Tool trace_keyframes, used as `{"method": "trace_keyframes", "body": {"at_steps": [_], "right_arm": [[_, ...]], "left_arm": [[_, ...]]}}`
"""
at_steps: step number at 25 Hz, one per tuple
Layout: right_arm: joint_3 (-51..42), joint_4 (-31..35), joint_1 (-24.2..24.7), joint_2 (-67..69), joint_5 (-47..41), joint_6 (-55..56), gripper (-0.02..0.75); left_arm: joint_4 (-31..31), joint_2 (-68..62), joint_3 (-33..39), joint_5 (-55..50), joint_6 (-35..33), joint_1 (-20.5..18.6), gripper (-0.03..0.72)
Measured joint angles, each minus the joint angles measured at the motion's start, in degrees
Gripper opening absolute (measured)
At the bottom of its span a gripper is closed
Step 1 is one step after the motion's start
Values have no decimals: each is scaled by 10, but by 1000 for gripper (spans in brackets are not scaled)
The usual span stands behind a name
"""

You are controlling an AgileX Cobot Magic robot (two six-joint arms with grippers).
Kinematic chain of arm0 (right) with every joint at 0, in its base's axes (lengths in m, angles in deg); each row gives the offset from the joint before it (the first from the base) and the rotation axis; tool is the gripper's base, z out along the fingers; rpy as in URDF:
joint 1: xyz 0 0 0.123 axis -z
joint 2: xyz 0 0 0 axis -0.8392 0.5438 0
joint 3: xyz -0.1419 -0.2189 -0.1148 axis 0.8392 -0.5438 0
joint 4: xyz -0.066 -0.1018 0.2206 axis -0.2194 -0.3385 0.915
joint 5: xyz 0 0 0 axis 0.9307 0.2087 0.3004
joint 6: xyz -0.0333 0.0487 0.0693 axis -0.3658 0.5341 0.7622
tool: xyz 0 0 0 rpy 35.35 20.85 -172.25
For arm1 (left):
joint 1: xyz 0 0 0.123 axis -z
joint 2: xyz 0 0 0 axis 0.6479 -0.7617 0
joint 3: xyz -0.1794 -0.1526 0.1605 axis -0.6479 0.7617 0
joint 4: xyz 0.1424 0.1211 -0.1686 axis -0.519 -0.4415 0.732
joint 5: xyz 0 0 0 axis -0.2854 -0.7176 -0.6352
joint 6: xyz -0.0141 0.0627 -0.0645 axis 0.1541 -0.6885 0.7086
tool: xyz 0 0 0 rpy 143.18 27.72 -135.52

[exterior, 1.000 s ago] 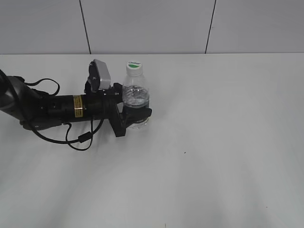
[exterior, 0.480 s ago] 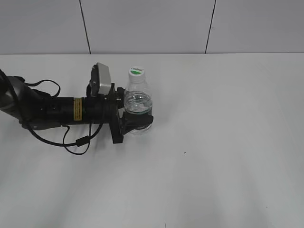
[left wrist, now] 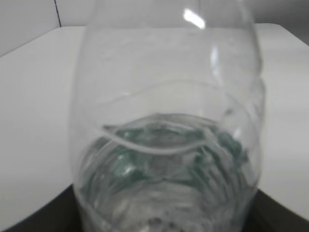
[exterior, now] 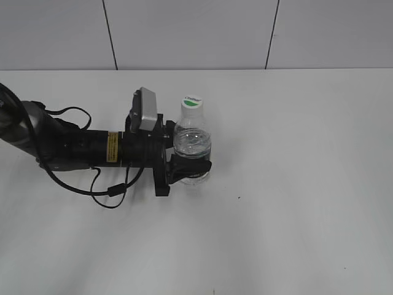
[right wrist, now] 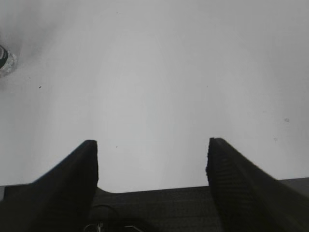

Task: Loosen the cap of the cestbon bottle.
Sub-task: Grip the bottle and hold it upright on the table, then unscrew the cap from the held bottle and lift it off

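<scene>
The robot's left gripper is holding the bottle's lower body, below the cap. It should keep the bottle steady while the right gripper comes down on the cap.
The cestbon bottle stands upright on the white table, clear, with water in its lower part. Its white cap with a green mark sits on top, and nothing touches it. My left gripper reaches in from the left and is shut on the bottle's lower body. In the left wrist view the bottle fills the frame, with the dark fingers only at the bottom corners. My right gripper is open above bare table, nothing between its fingers. A sliver of the bottle shows at the far left of that view.
The left arm and its looping cable lie across the left half of the white table. A grey panelled wall stands behind the table's far edge. The right arm is out of the exterior view.
The left arm has slid right and a little toward the front, carrying the upright bottle with it. The cap still sits on the neck.
</scene>
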State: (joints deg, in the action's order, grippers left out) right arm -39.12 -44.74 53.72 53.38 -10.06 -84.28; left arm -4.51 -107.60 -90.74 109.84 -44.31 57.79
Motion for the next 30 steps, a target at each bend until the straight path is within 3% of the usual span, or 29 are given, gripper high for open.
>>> {"method": "trace_keyframes", "body": {"at_steps": [9, 22, 30], "right_arm": [[58, 50, 0, 160, -3, 0, 525], [208, 128, 0, 416, -60, 10, 524], [311, 129, -16, 539, -62, 23, 524]], "left_arm": [[15, 0, 0, -9, 2, 24, 410], [25, 0, 0, -17, 6, 26, 409], [28, 0, 0, -17, 6, 26, 409]]}}
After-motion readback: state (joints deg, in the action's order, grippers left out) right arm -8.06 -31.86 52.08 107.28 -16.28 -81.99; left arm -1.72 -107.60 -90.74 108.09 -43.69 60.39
